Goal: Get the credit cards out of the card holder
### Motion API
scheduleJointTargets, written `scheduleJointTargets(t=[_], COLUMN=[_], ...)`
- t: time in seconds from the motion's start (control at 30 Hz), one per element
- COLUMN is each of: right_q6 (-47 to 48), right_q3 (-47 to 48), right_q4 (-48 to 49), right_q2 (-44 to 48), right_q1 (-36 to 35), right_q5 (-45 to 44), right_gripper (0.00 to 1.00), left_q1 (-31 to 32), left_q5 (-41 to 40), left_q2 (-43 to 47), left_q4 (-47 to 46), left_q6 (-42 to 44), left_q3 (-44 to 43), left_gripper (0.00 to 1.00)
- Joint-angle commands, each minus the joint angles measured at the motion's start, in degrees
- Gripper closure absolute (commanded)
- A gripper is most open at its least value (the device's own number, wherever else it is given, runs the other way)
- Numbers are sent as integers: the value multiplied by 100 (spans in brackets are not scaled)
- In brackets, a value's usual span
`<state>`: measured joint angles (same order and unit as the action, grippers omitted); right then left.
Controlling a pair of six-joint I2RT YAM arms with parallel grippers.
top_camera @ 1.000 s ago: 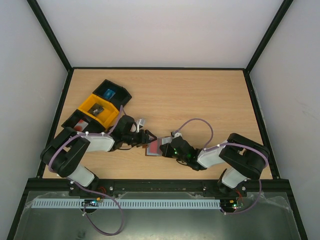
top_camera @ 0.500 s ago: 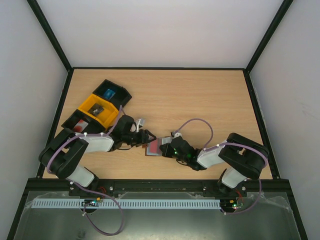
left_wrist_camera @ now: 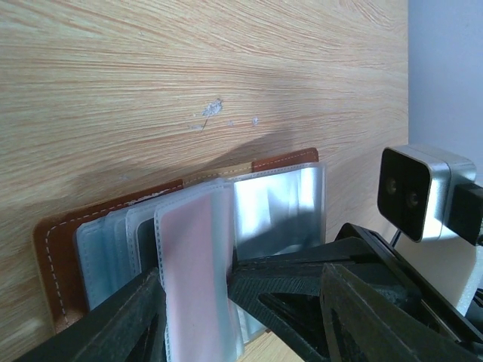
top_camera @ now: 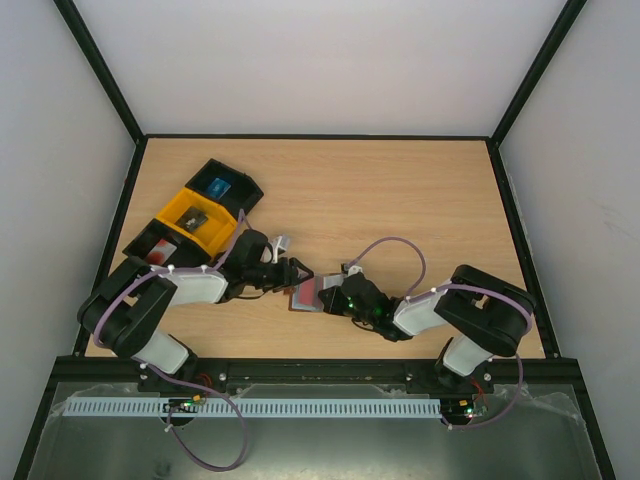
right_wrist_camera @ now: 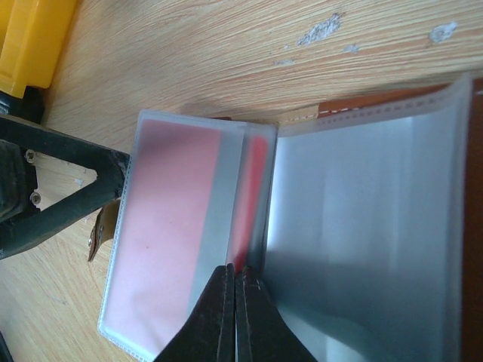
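Note:
Next, my left gripper pulls the red credit card out after I first turn the card's sleeve over toward my right gripper, because the card's edge sits in the card holder's fold.
The brown card holder lies open near the table's front, its clear sleeves fanned above the leather. One sleeve holds the red credit card, pale pink through the plastic. My left gripper is part open above the holder, so it is not closed on that sleeve. A dark card shows in the sleeve behind. My right gripper is shut, with nothing seen between its fingers. Its tips press into the fold beside the sleeve, where a bright red edge shows. From above, both grippers meet over the holder.
A yellow bin stands at the left between two black bins, close behind the left arm. The right wrist's camera housing sits just beyond the holder. The table's front edge is near both arms.

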<state>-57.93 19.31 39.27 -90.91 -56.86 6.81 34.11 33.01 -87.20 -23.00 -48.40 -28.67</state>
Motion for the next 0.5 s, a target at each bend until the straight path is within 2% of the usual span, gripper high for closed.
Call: scheduleJointTargets(t=[0.0, 0.2, 0.33, 0.47], right_q6=[-24, -25, -37, -45], right_q3=[-127, -136, -162, -91], right_q4=[-273, -251, -87, 44], right_q2=[-194, -182, -127, -130], right_q1=[-20, -23, -20, -18], right_q5=[43, 32, -15, -38], right_gripper=[98, 97, 91, 89], left_q1=[15, 24, 55, 113], left_q5=[104, 264, 384, 477], left_q2=[-34, 6, 178, 204], left_q4=[-225, -369, -515, -863], left_q6=[-29, -191, -366, -611], left_q3=[28, 66, 100, 230], left_gripper=[42, 42, 42, 42])
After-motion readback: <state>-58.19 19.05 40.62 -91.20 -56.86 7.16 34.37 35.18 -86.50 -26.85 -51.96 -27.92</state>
